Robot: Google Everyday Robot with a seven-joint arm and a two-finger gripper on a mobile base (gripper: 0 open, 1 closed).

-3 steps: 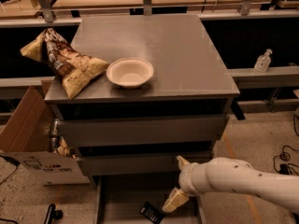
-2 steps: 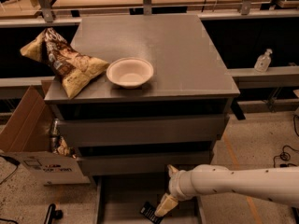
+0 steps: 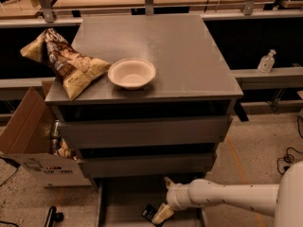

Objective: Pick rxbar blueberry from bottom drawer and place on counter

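Note:
I should keep going down until my gripper's fingers are on both sides of the rxbar blueberry (image 3: 148, 213), then close them, because it lies free in the open bottom drawer (image 3: 125, 201), beside the fingers.
The rxbar blueberry (image 3: 149, 213) is a small dark bar lying on the floor of the open bottom drawer (image 3: 124, 197), near the picture's lower edge. My gripper (image 3: 161, 214) reaches in from the right on a white arm and sits right beside the bar, at its right end, low in the drawer. The counter (image 3: 189, 56) is the grey top of the cabinet, above the two closed drawer fronts.
A pale bowl (image 3: 131, 73) and a tan-and-brown chip bag (image 3: 66, 63) sit on the counter's left half. An open cardboard box (image 3: 28, 136) stands left of the cabinet. A clear bottle (image 3: 266, 61) stands on the ledge at right.
My arm has moved left and down into the drawer, bringing the gripper from right of the bar to right next to it. The bar has not moved.

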